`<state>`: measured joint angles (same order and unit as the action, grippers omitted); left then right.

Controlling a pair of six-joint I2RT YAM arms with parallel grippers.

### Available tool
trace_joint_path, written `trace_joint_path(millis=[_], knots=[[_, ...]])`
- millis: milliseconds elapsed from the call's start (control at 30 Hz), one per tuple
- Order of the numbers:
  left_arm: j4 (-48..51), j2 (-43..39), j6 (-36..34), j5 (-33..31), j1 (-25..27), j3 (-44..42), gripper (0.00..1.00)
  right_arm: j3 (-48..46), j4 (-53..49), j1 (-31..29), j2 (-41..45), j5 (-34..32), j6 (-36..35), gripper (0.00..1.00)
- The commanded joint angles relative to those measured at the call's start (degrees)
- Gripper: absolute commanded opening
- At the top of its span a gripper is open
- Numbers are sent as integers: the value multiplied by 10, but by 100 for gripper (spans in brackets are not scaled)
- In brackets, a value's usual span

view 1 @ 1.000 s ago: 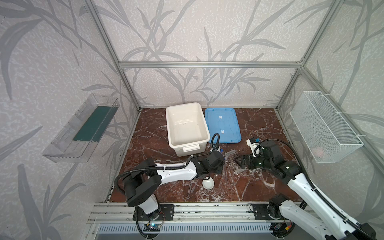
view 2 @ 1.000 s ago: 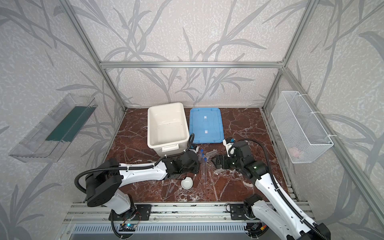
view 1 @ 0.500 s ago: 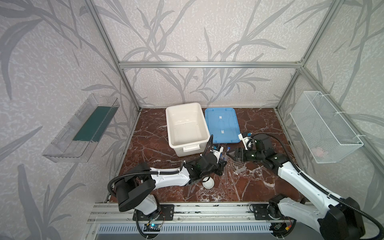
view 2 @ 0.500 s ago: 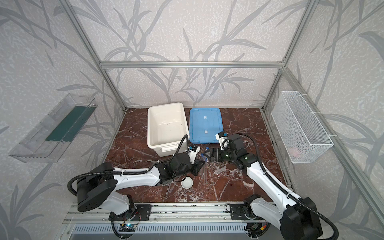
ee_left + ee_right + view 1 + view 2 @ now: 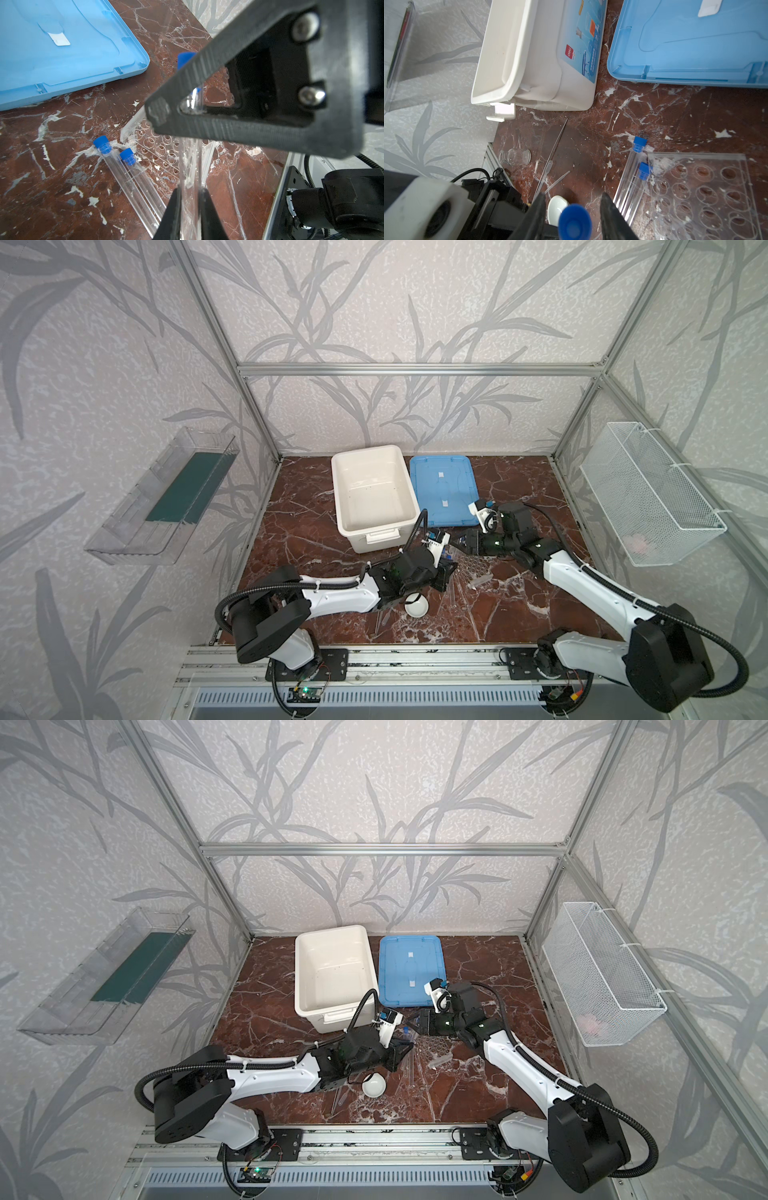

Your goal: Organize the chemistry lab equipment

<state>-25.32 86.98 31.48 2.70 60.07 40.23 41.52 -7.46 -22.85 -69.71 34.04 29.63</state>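
The robot's left gripper has hold of the test tube's lower part (image 5: 189,210), and that part has to go into the rack, so next the right gripper grips the tube near its blue cap (image 5: 194,100).
My left gripper (image 5: 190,189) is shut on the lower part of a clear test tube (image 5: 189,166), held tilted above the honeycomb rack (image 5: 164,149). The tube's blue cap (image 5: 575,221) sits between the jaws of my right gripper (image 5: 573,198), which are open with a gap on each side. In both top views the grippers (image 5: 448,571) (image 5: 457,543) meet in front of the blue lid. Two more capped tubes (image 5: 632,176) lie side by side against the rack (image 5: 706,193). The white dish (image 5: 417,607), jar (image 5: 515,156), pipette (image 5: 549,165) and thin rod (image 5: 558,181) lie on the table.
The white tub (image 5: 365,450) stands open at the back, with its blue lid (image 5: 442,489) flat beside it. A wire basket (image 5: 648,493) hangs on the right wall and a clear shelf (image 5: 166,497) on the left wall. An aluminium rail (image 5: 395,659) runs along the front edge.
My right gripper has moved back and to the left onto the tube's capped end, and its jaws have narrowed. My left gripper has kept hold of the tube and shifted slightly right.
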Motion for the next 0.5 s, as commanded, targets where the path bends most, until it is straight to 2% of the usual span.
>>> trace_joint_path(millis=[0,233,467], knots=[[-14,0,-7,1,3,-6,16,9,4,3,8,4,-3,34],[-14,5,-7,4,3,-4,16,10,-2,3,7,2,-6,24],[-17,8,-4,1,3,-4,17,8,-4,3,10,-3,-8,19]])
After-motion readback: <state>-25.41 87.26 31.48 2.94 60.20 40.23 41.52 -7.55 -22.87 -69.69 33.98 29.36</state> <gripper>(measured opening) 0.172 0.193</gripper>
